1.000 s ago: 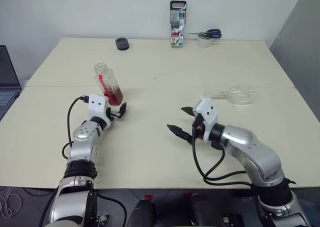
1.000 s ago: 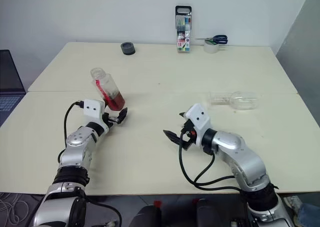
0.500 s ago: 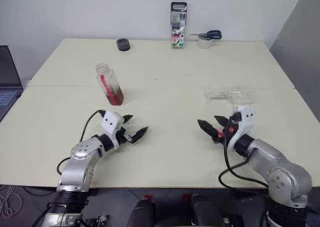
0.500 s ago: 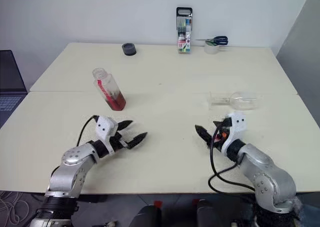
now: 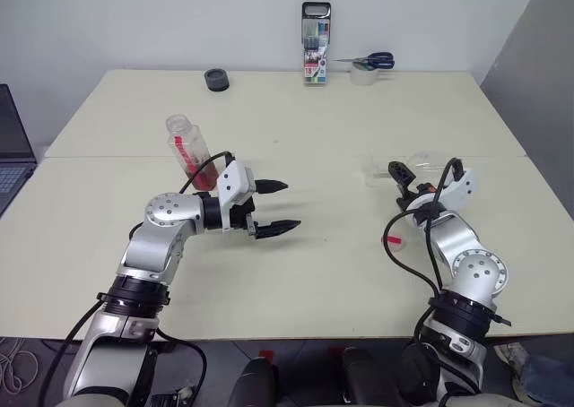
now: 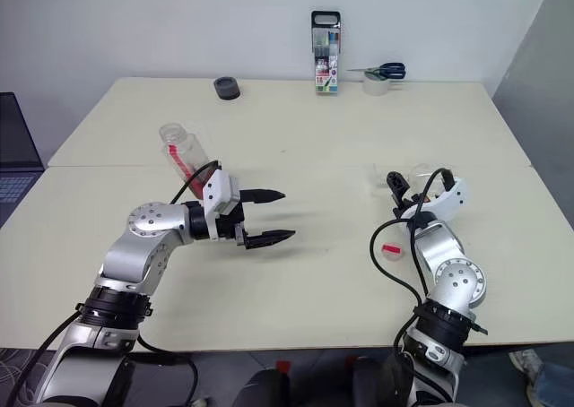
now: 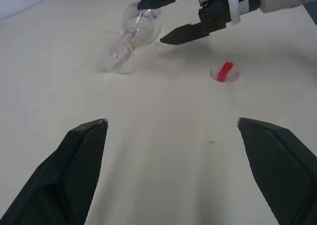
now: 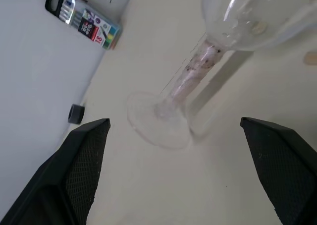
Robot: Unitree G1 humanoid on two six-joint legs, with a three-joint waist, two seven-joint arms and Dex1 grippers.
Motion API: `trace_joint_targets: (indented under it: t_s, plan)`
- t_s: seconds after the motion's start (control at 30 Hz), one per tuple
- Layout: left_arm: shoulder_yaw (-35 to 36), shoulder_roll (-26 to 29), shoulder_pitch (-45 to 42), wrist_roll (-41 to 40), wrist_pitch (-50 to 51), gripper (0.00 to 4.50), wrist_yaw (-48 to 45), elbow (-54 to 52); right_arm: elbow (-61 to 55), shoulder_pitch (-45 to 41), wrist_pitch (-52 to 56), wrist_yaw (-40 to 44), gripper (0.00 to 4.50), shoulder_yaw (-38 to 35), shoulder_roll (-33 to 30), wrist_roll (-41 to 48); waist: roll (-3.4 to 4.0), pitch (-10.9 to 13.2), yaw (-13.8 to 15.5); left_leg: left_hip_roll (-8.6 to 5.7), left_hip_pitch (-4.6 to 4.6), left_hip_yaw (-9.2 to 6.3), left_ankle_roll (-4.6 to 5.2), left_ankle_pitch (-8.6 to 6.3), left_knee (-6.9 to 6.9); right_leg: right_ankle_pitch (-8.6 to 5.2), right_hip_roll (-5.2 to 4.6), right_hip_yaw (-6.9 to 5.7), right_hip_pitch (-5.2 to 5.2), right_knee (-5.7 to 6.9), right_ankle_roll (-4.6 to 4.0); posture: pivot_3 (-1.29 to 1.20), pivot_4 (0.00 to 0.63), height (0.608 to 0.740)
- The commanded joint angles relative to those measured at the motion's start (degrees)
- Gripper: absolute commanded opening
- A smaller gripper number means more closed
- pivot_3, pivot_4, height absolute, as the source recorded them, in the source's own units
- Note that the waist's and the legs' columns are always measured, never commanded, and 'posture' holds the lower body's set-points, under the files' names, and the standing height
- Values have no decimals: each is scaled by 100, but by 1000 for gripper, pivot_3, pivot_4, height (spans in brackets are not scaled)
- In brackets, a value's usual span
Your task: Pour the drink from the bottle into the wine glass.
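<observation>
My right gripper should take the wine glass (image 5: 429, 161) by its stem (image 8: 196, 74) and stand it upright first, because the glass is lying on its side. My left gripper should take the bottle after that.
The bottle (image 5: 186, 147), clear with a red label strip and no cap, stands at the left of the table. The reddish drink (image 5: 201, 172) fills its lowest part. My left gripper (image 5: 289, 205) is open and empty, to the right of the bottle and pointing across the table. The wine glass (image 7: 131, 32) lies on its side at the right, foot toward the middle. My right gripper (image 5: 426, 169) is open right at the glass, fingers either side of the stem (image 8: 193, 71) without closing on it.
A small clear cap with a red mark (image 5: 393, 240) lies on the table near my right arm. At the far edge stand a marker case (image 5: 316, 56), a tape roll with scissors (image 5: 366, 66) and a black round object (image 5: 215, 79). A laptop (image 5: 9, 147) sits far left.
My left gripper has swung right, away from the bottle, and now points across the table. My right gripper has moved right and forward to the lying wine glass and rolled over.
</observation>
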Motion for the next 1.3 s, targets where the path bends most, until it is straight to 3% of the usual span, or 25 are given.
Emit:
trace_joint_targets:
  t_s: [0.03,0.63,0.73,1.07,1.2,1.3]
  plan:
    - [63,-25,-111,-18,-100,4486,-20,43,488,-373,-548,-13,4500,-69,12,200,2,1,-17,0,0,0,0,0,0,0,0,0,-1,2,0,0,150,740]
    - [-31,2,-118,66,-155,4486,-194,48,3825,-1758,-2752,762,4500,-395,-616,259,4,2,-102,0,2,-2,0,0,3,0,1,2,-2,15,0,0,150,740]
    - [-53,5,-105,80,-165,4500,-223,27,4389,-2007,-3010,847,3933,-514,-733,309,4,2,-114,0,2,-2,0,0,3,0,1,2,-2,15,0,0,150,740]
    - [-17,-25,-73,-19,2,4500,-211,-100,4974,-2267,-3057,982,405,-605,-833,373,4,2,-135,1,2,-1,0,0,3,0,1,5,-2,16,0,0,150,740]
    - [7,-34,-61,-42,63,4500,-166,-148,4668,-2182,-2728,1074,341,-343,-838,224,5,2,-145,1,2,0,0,0,3,0,2,6,-2,15,0,0,150,740]
    - [51,-31,-56,-66,110,4500,-99,-154,4177,-1877,-2671,1444,341,365,-928,-418,8,4,-149,2,2,-2,0,0,1,0,2,5,-3,15,0,0,150,740]
